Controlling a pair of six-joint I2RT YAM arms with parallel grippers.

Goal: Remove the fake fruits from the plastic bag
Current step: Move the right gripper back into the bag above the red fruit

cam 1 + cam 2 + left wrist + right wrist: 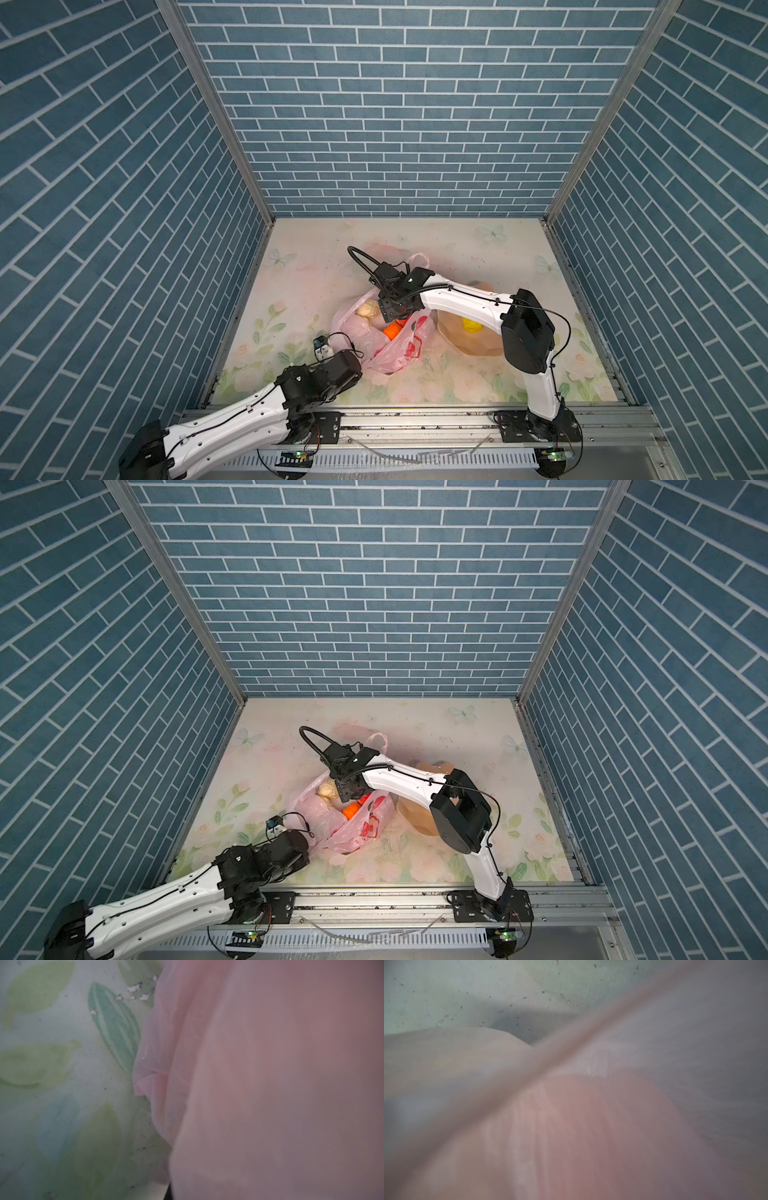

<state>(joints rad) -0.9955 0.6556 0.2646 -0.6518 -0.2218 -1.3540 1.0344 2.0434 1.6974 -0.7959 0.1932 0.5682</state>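
Observation:
The plastic bag's opening (378, 323) is wide and the red fruit (364, 798) is partly under my right gripper, so I should next lower the gripper a little and shift it right over the fruit; it's too early to close the fingers.
The pale-pink plastic bag (409, 347) (368, 827) lies crumpled mid-table, its mouth facing up. Inside the mouth show a cream bumpy fruit (368, 309) (327, 789) and an orange fruit (391, 330) (351, 810). My right gripper (394, 316) (350, 793) reaches down into the mouth between them; bag film (591, 1126) fills its wrist view and hides its jaws. My left gripper (359, 360) is at the bag's near-left corner, shut on the film (270, 1064). A yellow fruit (471, 325) lies in the bowl.
A peach-pink faceted bowl (457, 338) (417, 818) stands right of the bag, partly under my right arm. The floral mat (311, 282) covers the table. Blue brick-pattern walls close three sides, and a metal rail (415, 419) runs along the front.

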